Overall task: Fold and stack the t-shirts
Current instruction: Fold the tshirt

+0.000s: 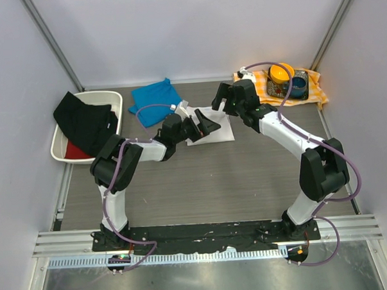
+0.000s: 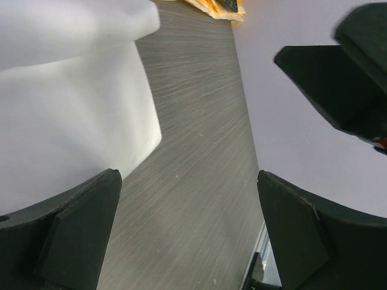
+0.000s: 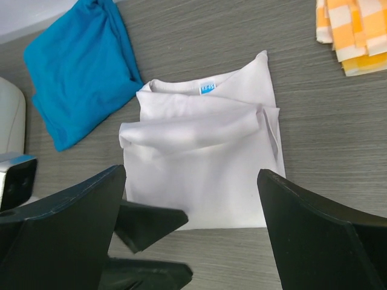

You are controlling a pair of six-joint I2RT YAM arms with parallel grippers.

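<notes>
My left gripper is hanging over the white t-shirt's near edge (image 1: 214, 141), so it should move away. My right gripper should come over from the t-shirt's collar and grab that edge (image 1: 202, 143).
The white t-shirt (image 1: 216, 130) lies folded into a rough rectangle on the grey table, its collar label up in the right wrist view (image 3: 205, 163). The blue t-shirt (image 1: 154, 96) lies folded to its far left, apart from it, and also shows in the right wrist view (image 3: 78, 78). My left gripper (image 1: 203, 124) is open and empty at the white shirt's near-left edge; in the left wrist view (image 2: 187, 232) the shirt (image 2: 60, 103) lies beside its left finger. My right gripper (image 1: 223, 100) is open and empty, hovering over the shirt's far edge (image 3: 190, 235).
A white bin (image 1: 106, 97) with black and red cloth stands at the left. An orange-and-white checked cloth (image 1: 315, 88) at the far right carries a tray with an orange-yellow bowl (image 1: 281, 72) and a blue cup (image 1: 299, 84). Walls close in on three sides.
</notes>
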